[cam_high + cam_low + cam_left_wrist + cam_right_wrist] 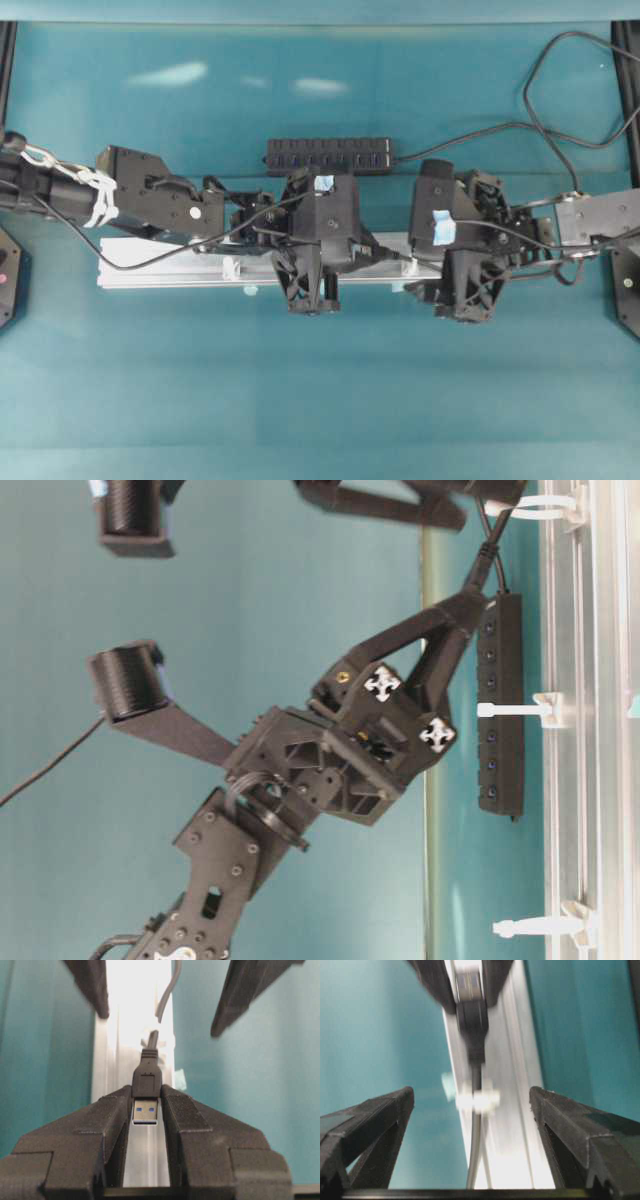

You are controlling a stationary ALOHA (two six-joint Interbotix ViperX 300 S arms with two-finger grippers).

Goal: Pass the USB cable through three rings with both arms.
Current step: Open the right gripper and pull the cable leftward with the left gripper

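Note:
The plug's metal tip (468, 984) sits between my left gripper's fingers, so my right gripper should grab the plug by its cable end (476, 1051) before threading the next ring.
My left gripper (146, 1094) is shut on the black plug of the USB cable (146, 1077), whose metal tip points back between the jaws, above the silver rail (145, 1160). In the right wrist view the cable (476, 1077) runs from that plug down through one whitish ring (479, 1100) on the rail. My right gripper (471, 1094) stands wide open on either side of that ring, touching nothing. From overhead, the left gripper (311, 285) sits mid-rail, the right gripper (466, 292) at the rail's right end, and another ring (230, 268) stands to the left. The table-level view shows three rings (522, 710).
A black multi-port hub (328, 155) lies behind the rail (160, 272). The cable's slack (530, 95) loops over the far right of the teal table. Small pale-blue tape tabs (250, 290) sit by the rail's front edge.

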